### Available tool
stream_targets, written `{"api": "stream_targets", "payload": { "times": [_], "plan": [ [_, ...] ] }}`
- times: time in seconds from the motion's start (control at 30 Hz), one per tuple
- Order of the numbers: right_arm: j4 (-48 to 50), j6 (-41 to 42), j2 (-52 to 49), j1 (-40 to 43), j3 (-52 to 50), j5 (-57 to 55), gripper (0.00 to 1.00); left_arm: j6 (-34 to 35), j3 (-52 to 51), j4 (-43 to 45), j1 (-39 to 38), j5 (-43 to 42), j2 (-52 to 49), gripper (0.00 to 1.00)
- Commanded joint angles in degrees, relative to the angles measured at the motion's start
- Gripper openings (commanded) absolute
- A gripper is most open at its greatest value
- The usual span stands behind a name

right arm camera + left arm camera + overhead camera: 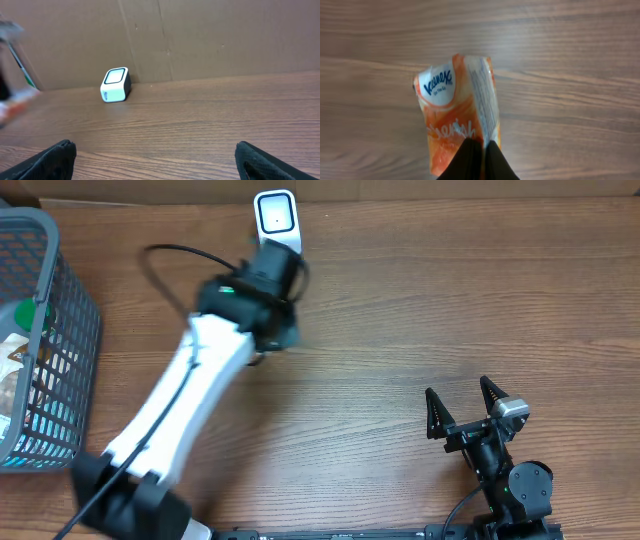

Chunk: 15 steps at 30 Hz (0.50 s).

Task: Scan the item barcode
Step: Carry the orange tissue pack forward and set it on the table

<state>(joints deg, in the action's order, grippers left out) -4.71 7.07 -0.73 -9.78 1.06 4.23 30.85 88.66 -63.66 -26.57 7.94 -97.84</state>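
Note:
I should keep carrying the tissue pack (454, 107) with my left gripper, as the wood ahead of my right gripper (375, 355) is clear, until it rests flat there, then release.
The item is an orange and white Kleenex tissue pack (454, 107). My left gripper (483, 146) is shut on its near edge and holds it above the wooden table. In the overhead view the left gripper (268, 268) sits right in front of the white scanner (275, 218) at the table's back edge, and the arm hides the pack. No barcode shows on the pack's visible faces. My right gripper (462, 398) rests open at the front right with nothing between its fingers. From the right wrist view the right gripper (155, 148) faces the scanner (115, 84), far ahead to its left.
A grey plastic basket (52, 330) holding several packaged goods stands at the left edge. A black cable (160, 265) loops behind the left arm. A cardboard wall (200, 35) closes off the back of the table.

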Motion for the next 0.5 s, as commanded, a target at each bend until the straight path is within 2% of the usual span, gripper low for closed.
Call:
{"api": "stream_targets", "payload": {
  "times": [0.0,0.27,0.47],
  "plan": [
    [0.24,0.24,0.57,0.11,-0.61,-0.11,1.00,3.04,-1.18,4.15,-3.50,-2.05,-4.87,0.04],
    [0.24,0.24,0.57,0.11,-0.61,-0.11,1.00,3.02,-1.14,15.74,-11.23,-1.81,-15.67,0.04],
    [0.24,0.24,0.57,0.11,-0.61,-0.11,1.00,3.02,-0.17,18.14,-11.93,-1.60,-16.79,0.04]
  ]
}}
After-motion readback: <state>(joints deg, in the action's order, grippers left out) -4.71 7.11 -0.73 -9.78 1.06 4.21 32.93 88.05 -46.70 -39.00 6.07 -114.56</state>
